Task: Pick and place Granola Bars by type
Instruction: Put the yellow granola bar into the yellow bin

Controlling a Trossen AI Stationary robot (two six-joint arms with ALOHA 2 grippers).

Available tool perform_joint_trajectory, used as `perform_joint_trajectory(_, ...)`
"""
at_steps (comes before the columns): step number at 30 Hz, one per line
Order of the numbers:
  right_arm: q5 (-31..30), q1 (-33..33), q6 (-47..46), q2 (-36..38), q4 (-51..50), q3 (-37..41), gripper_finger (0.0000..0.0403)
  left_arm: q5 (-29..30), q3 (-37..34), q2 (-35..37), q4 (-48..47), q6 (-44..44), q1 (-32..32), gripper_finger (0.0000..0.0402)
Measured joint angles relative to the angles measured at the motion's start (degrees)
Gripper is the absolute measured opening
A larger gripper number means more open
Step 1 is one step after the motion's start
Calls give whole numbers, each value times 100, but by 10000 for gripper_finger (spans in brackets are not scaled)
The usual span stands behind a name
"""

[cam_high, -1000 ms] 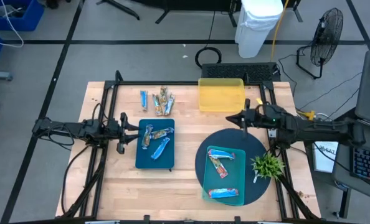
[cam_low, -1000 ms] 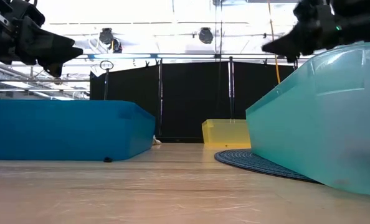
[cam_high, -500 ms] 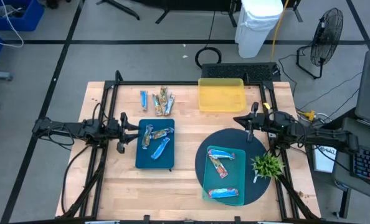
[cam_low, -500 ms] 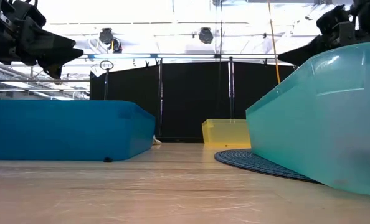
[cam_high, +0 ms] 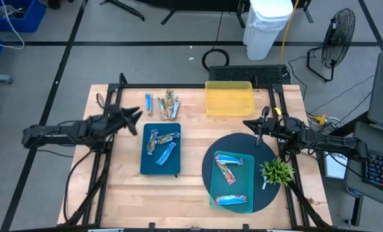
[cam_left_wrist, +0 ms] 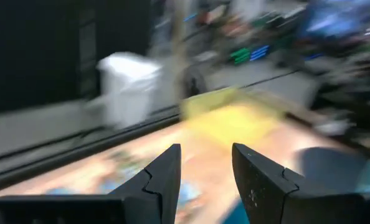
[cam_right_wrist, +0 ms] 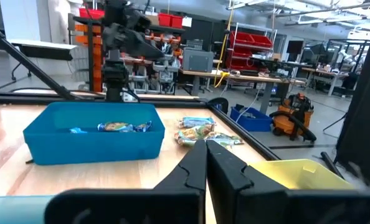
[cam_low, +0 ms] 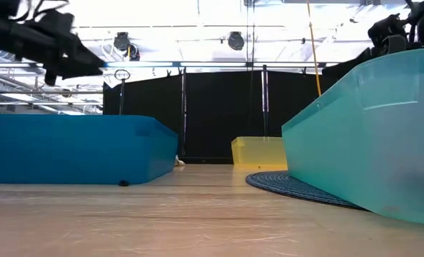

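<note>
My open left gripper should keep nearing the lone blue bar (cam_high: 149,103), which lies clear of the other loose bars, until the fingers straddle its near end (cam_high: 149,112).
Several loose granola bars (cam_high: 163,104) lie on the wood near the table's far edge, some blue and some mottled. Three more lie in the blue tray (cam_high: 146,164), and three lie in the teal tray (cam_high: 242,193), which stands on a dark round mat (cam_high: 207,169). My left gripper (cam_high: 137,114) hangs open in the air by the blue tray's far left corner and points slantwise toward the loose bars. It holds nothing. My right gripper (cam_high: 245,122) is shut and empty. It hovers between the yellow tray (cam_high: 229,98) and the mat.
The empty yellow tray stands at the far edge. A small green plant (cam_high: 276,171) sits at the mat's right rim. Black frame rails (cam_high: 191,86) run round the table. Bare wood lies between the blue tray and the mat. A white bin (cam_high: 267,22) stands beyond the table.
My left gripper has risen and swung from beside the blue tray toward the far edge. It has turned to point at the loose bars and is still open. My right arm has drawn back toward the table's right edge, with its gripper shut. No bar has moved.
</note>
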State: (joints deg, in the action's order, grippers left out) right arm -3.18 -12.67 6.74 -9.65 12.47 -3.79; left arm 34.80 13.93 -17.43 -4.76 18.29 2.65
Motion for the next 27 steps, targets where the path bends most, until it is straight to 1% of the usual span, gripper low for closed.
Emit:
perform_joint_trajectory(3, 0, 0, -1, 0, 22, 4, 1, 146, 769, -996, -1154, 637, 693, 147)
perform_joint_trajectory(5, -1, 0, -2, 0, 22, 4, 1, -65, 1238, -1754, -1775, 1124, 1282, 147)
perform_joint_trajectory(7, 0, 0, -5, 0, 19, 7, 1, -609, 1697, -2504, -2077, 1495, 1899, 147)
perform_joint_trajectory(9, -2, 0, -71, 0, 19, 9, 1, -1377, 2097, -3288, -2305, 1639, 2521, 147)
perform_joint_trajectory(13, 0, 0, -215, 0, 17, 11, 1, -2941, 2795, -4765, -2517, 1551, 3512, 147)
perform_joint_trajectory(14, 0, 0, -254, 0, 17, 11, 1, -3238, 2955, -5093, -2612, 1458, 3688, 147)
perform_joint_trajectory(15, 2, 0, -284, 0, 17, 12, 1, -3416, 3114, -5412, -2748, 1391, 3822, 147)
perform_joint_trajectory(17, 7, 0, -303, 0, 15, 15, 1, -3463, 3410, -5955, -2996, 1283, 4010, 147)
perform_joint_trajectory(21, 17, 0, -305, 0, -50, 15, 1, -3165, 3841, -6716, -3375, 1136, 4268, 147)
perform_joint_trajectory(27, 22, 0, -336, -3, -266, 20, 1, -3231, 3998, -7344, -3399, 1182, 4336, 147)
